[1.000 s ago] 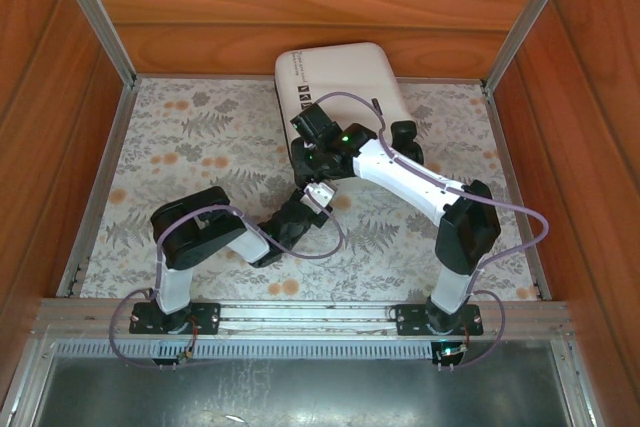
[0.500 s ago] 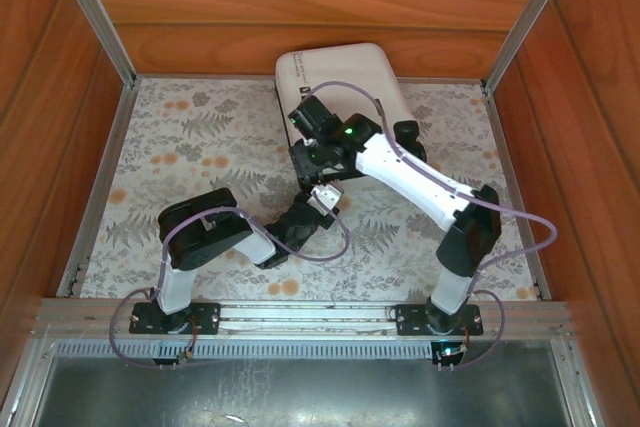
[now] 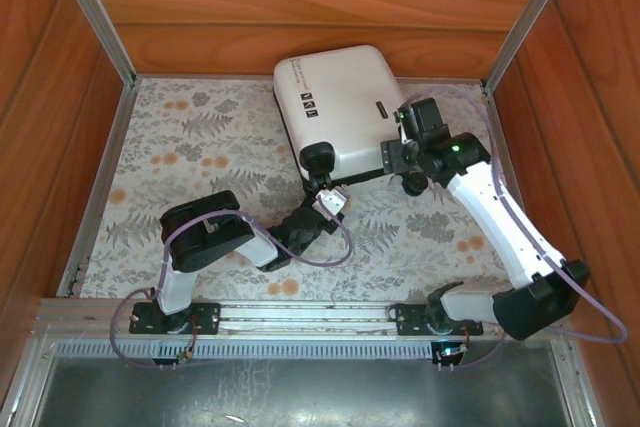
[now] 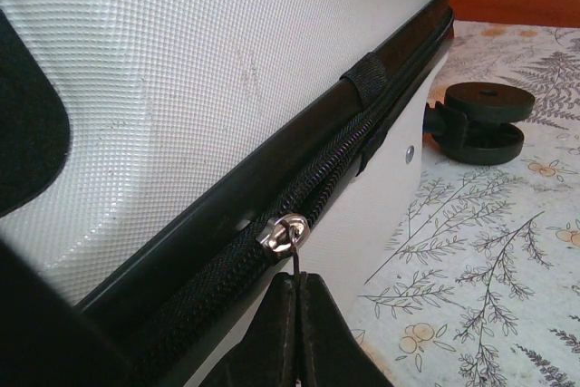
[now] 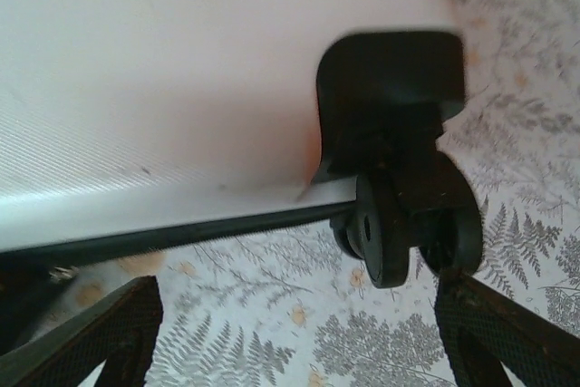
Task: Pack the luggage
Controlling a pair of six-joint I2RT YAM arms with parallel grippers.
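The black wheel sticking out [image 5: 412,215] past the white shell points toward my right gripper's open fingers. I keep moving that gripper forward and close it on the wheel [image 5: 385,233].
The luggage [image 3: 335,97] lies flat and closed at the back of the table, its glossy white shell [image 4: 208,70] facing up. My left gripper [image 4: 298,280] is shut on the thin pull tab of the silver zipper slider [image 4: 285,231] on the black zipper along the luggage's front edge. From above, the left gripper [image 3: 325,195] sits just in front of the luggage's near left wheel [image 3: 318,157]. My right gripper [image 3: 400,162] is open at the near right corner. A black wheel [image 5: 408,224] hangs between its fingers [image 5: 498,333], close to the right one, under the white shell [image 5: 181,88].
The floral tablecloth [image 3: 190,147] covers the table to the left and in front of the luggage. Wooden walls [image 3: 300,7] and metal corner rails [image 3: 95,17] enclose the space. Another wheel [image 4: 478,121] stands on the cloth further along the luggage's edge.
My right arm has swung from above the luggage's front to its right corner, uncovering the white lid. The left gripper has crept slightly forward along the front edge.
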